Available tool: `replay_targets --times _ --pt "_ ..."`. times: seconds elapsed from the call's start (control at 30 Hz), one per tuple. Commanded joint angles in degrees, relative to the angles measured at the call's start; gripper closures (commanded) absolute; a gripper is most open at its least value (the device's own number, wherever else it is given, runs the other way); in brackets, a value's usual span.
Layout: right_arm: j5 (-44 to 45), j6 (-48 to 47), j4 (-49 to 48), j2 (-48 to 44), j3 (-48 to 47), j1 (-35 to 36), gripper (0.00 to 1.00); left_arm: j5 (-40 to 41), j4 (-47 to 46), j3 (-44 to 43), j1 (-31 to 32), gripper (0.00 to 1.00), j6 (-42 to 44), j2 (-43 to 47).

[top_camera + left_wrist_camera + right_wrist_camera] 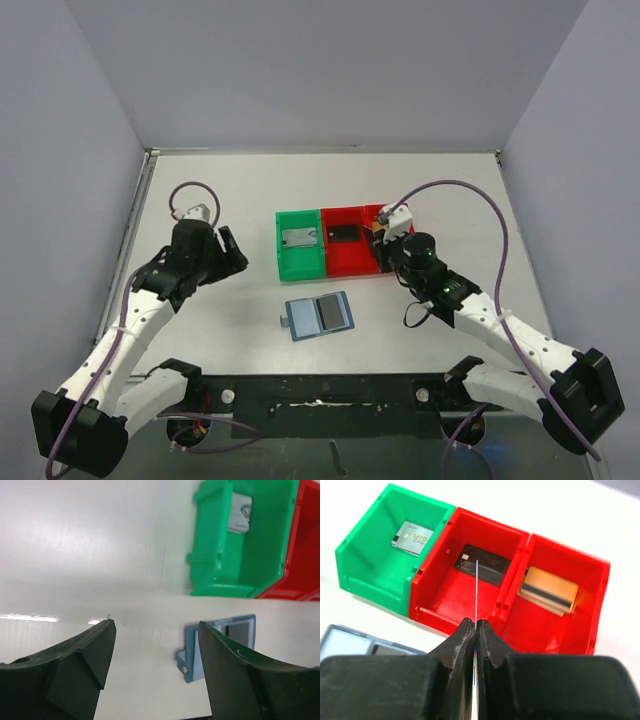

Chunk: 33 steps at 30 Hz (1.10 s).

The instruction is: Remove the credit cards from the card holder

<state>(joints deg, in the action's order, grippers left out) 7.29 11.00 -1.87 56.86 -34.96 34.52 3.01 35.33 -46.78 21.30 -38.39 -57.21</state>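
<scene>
My right gripper should continue to go toward the black card (490,566) and let go there, because the thin credit card (476,592) is upright above the open middle red bin.
The blue card holder (320,316) lies open and flat on the table in front of the bins, with a dark card (333,314) showing in its right panel. In the left wrist view the card holder (192,656) sits partly behind my right finger. My left gripper (235,252) hovers to the left of it, jaws open and nothing between them (155,630). My right gripper (475,622) is shut on a thin credit card (477,587), seen edge-on, above the front wall of the middle red bin (445,611).
A green bin (365,580) holds a silver VIP card (412,537). The middle red bin holds a black card (482,563), and the right red bin (592,585) holds a gold card (550,590). The three bins (300,264) stand in a row behind the card holder.
</scene>
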Motion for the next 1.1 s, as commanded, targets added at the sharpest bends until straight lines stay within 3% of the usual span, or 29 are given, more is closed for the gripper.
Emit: replay_targets --times 0.0,0.23,0.43,0.57,1.07 --pt "2.01 -22.9 -5.29 7.56 -7.58 4.02 1.0 4.11 3.11 -3.53 -5.4 0.33 6.98 3.57" --pt "-0.29 -34.14 -6.93 18.69 -13.94 4.51 1.0 9.57 -1.13 -0.73 -5.63 0.3 10.11 6.81" --pt "-11.8 -37.72 -6.44 22.92 -17.08 -0.28 1.0 10.15 -3.64 0.48 -5.66 0.29 10.36 8.87" --pt "-11.75 -40.06 -3.79 29.47 -20.95 -0.32 1.0 10.55 -4.7 0.84 -5.7 0.29 10.59 8.04" --pt "-13.59 -51.87 -3.09 37.93 -24.77 -1.5 1.0 9.31 -5.67 0.99 -7.33 0.29 11.72 7.6"
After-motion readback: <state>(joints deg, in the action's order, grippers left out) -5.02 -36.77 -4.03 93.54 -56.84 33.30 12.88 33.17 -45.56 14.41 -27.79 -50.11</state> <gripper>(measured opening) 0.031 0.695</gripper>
